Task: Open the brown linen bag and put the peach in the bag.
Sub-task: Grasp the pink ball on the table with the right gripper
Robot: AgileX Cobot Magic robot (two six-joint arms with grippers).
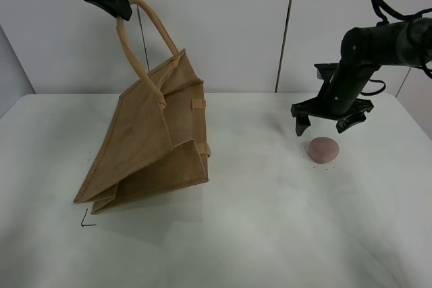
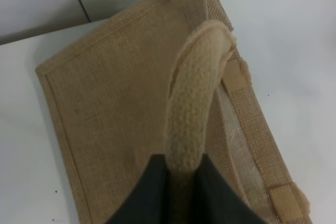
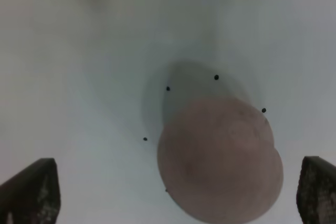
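The pink-mauve peach (image 1: pixel 323 150) shows a dented, uneven edge (image 3: pixel 272 143). It will press in and puff out around the fingers of my right gripper when I pick it up.
The brown linen bag (image 1: pixel 152 143) hangs tilted, its bottom edge resting on the white table (image 1: pixel 270 234) at the left. My left gripper (image 1: pixel 120 6) is shut on one beige loop handle (image 1: pixel 145 38) and holds it high above the table. In the left wrist view the handle (image 2: pixel 191 108) runs between the dark fingers (image 2: pixel 152 192) over the bag's woven side (image 2: pixel 110 103). The pink-mauve peach (image 1: pixel 323 149) lies on the table at the right. My right gripper (image 1: pixel 327 126) hovers open just above it. In the right wrist view the peach (image 3: pixel 220 161) sits between the spread fingertips (image 3: pixel 31 192).
A small black corner mark (image 1: pixel 86 222) is drawn on the table by the bag's lower left corner. Small black dots (image 3: pixel 216 77) ring the peach's spot. A white panelled wall (image 1: pixel 223 25) stands behind the table.
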